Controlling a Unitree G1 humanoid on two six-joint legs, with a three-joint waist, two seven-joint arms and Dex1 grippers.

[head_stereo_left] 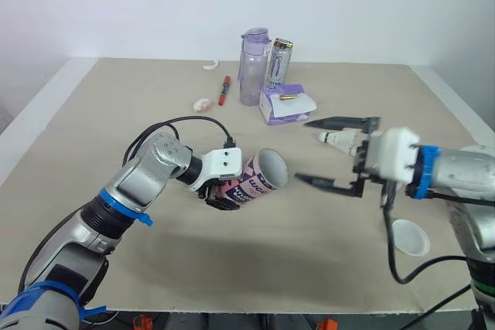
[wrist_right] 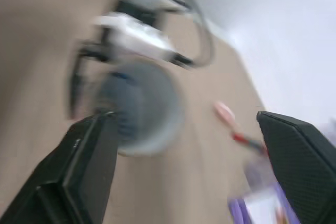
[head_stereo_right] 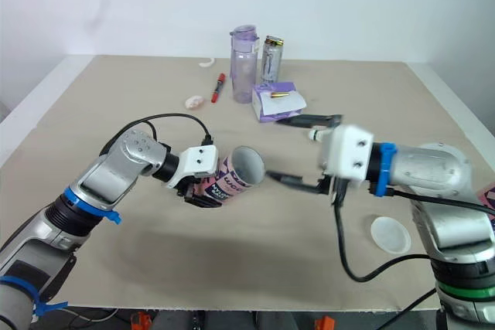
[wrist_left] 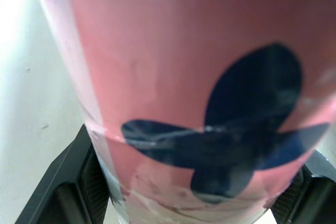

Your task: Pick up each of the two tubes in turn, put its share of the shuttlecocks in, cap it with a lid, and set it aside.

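Observation:
The white shuttlecock [head_stereo_left: 339,140] gets narrower toward its tip [head_stereo_left: 322,137]. It will slide all the way into the tube's opening when I push it in tip first.
My left gripper [head_stereo_left: 223,195] is shut on a pink and purple tube [head_stereo_left: 259,176], held tilted just above the table with its open mouth turned toward my right arm. The left wrist view shows the tube's pink wall [wrist_left: 199,103] between both black fingers [wrist_left: 63,192]. My right gripper [head_stereo_left: 303,151] stands open a short way from the tube's mouth, with nothing between its fingers. From the right wrist the mouth [wrist_right: 142,108] appears ahead of the spread fingers [wrist_right: 299,156]. One white shuttlecock [head_stereo_left: 336,138] lies on the table behind the right gripper. A white lid [head_stereo_left: 410,237] lies near the front right.
At the back middle stand a clear purple bottle [head_stereo_left: 253,66] and a drinks can [head_stereo_left: 280,63], with a purple box [head_stereo_left: 285,103] in front of them. A red pen [head_stereo_left: 225,90] and a small pale object [head_stereo_left: 202,103] lie to their left.

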